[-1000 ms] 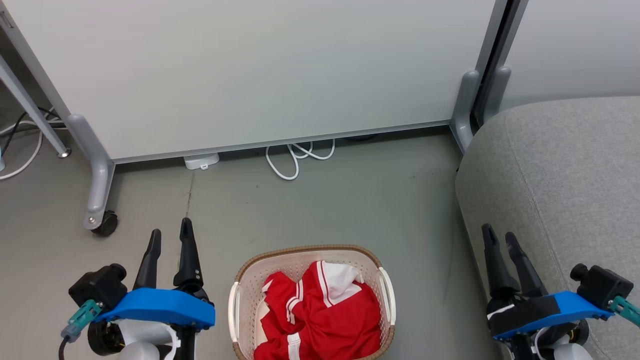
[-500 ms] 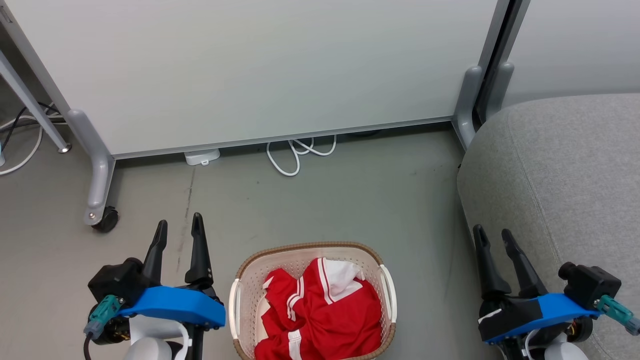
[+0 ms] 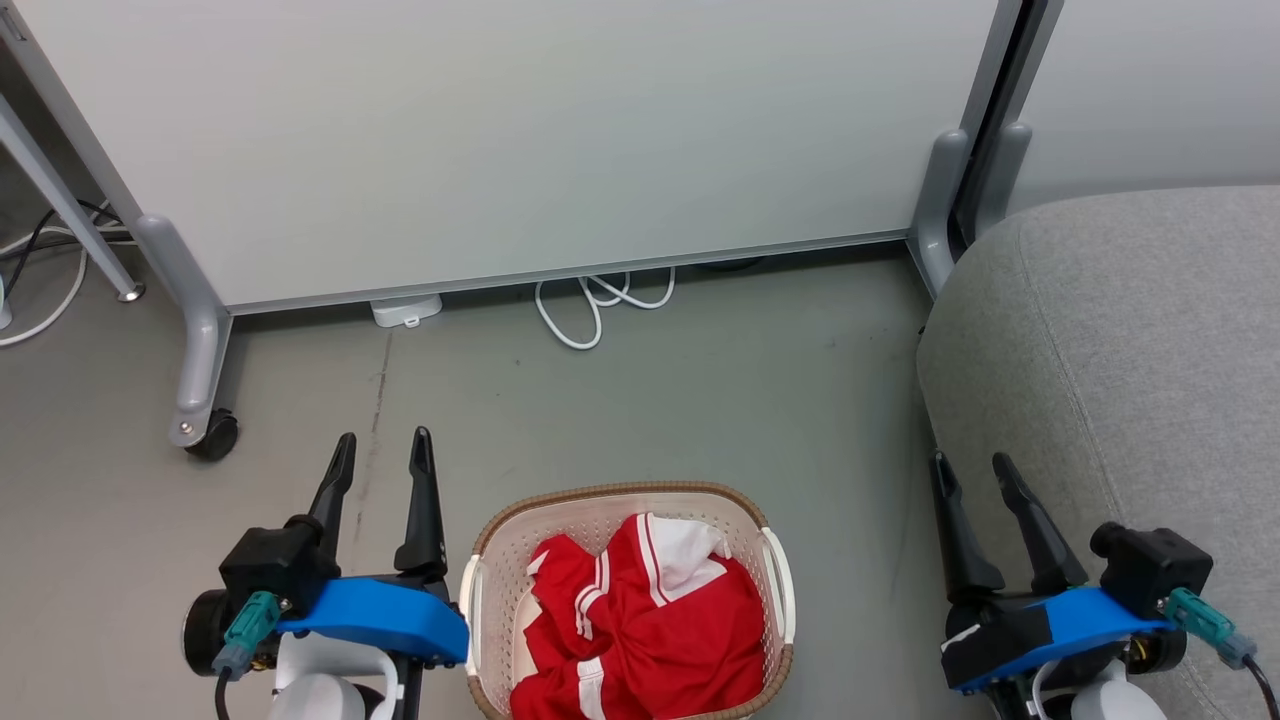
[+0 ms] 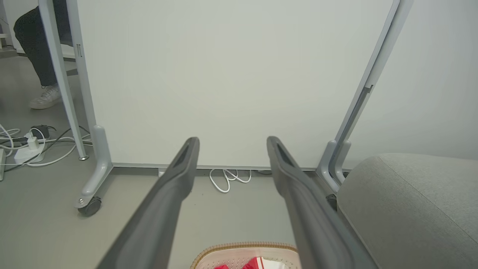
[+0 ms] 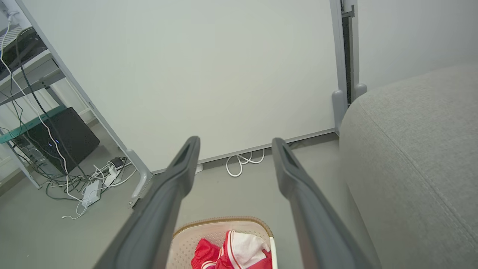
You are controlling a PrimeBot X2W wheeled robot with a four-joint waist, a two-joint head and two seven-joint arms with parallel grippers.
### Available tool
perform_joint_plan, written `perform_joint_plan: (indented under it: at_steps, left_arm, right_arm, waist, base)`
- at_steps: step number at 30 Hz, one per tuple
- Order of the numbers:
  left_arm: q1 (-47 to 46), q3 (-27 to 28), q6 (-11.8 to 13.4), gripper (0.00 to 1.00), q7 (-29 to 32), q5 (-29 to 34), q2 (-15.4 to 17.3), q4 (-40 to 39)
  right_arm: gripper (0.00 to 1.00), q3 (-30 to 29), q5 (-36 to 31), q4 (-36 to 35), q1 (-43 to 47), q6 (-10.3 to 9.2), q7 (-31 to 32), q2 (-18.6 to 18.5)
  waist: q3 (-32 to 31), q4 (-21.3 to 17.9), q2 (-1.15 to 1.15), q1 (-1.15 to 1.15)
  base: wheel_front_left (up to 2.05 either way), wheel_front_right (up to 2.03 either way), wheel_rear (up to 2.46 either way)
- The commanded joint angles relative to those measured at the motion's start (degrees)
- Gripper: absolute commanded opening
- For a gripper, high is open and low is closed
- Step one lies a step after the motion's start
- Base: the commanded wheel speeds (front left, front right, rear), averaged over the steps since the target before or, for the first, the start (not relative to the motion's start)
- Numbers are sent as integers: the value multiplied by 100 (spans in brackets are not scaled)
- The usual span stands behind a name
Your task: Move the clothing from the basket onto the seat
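Observation:
I expect another red piece to stay in the basket when I lift the top clothing (image 3: 686,612), since a plain white band (image 3: 590,688) shows below the striped trim.
The cream basket (image 3: 485,600) with its brown rim sits on the floor at the bottom centre, and red clothing (image 3: 650,630) with white stripes is heaped inside it. The grey seat (image 3: 1120,340) rises at the right. My left gripper (image 3: 384,450) stands open just left of the basket, holding nothing. At the seat's front edge, right of the basket, my right gripper (image 3: 970,468) is also open and empty. The right wrist view looks down on the basket (image 5: 220,222), the clothing (image 5: 239,254) and the seat (image 5: 418,157). The left wrist view catches the basket's rim (image 4: 246,246) and the seat (image 4: 414,201).
A white partition panel (image 3: 500,130) on grey wheeled legs (image 3: 200,370) stands behind the basket, with a white cable loop (image 3: 590,310) under it. Cables and a power strip (image 5: 91,190) lie to the left. A person's shoe (image 4: 44,98) shows beyond the panel.
Both grippers have drifted inward toward the basket, the left one rightward and the right one leftward. The head view has shifted slightly.

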Motion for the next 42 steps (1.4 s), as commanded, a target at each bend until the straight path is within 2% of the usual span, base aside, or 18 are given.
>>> perform_joint_plan:
  at_steps: [1, 15, 30, 42]
  left_arm:
    - [-130, -23, -32, 100, -55, 132, 29, 1]
    - [-142, -121, -293, 100, -218, 649, -5, 225]
    - [-191, -98, -398, 100, -370, 1071, -48, 550]
    - [-161, -76, -465, 100, -398, 933, -54, 655]
  right_arm:
    - [100, 25, -150, -2, -80, 11, -61, -38]
    - [100, 140, -776, 17, -57, 12, -218, -41]
    - [100, 160, -1385, 125, -15, 9, -378, -43]
    - [100, 130, -1374, 174, 21, 9, -398, -43]
  waist:
    - [-1, 3, 0, 0]
    - [10, 13, 0, 0]
    - [7, 36, 0, 0]
    - [-14, 22, 0, 0]
  base:
    - [0, 0, 0]
    - [0, 0, 0]
    - [0, 0, 0]
    - [0, 0, 0]
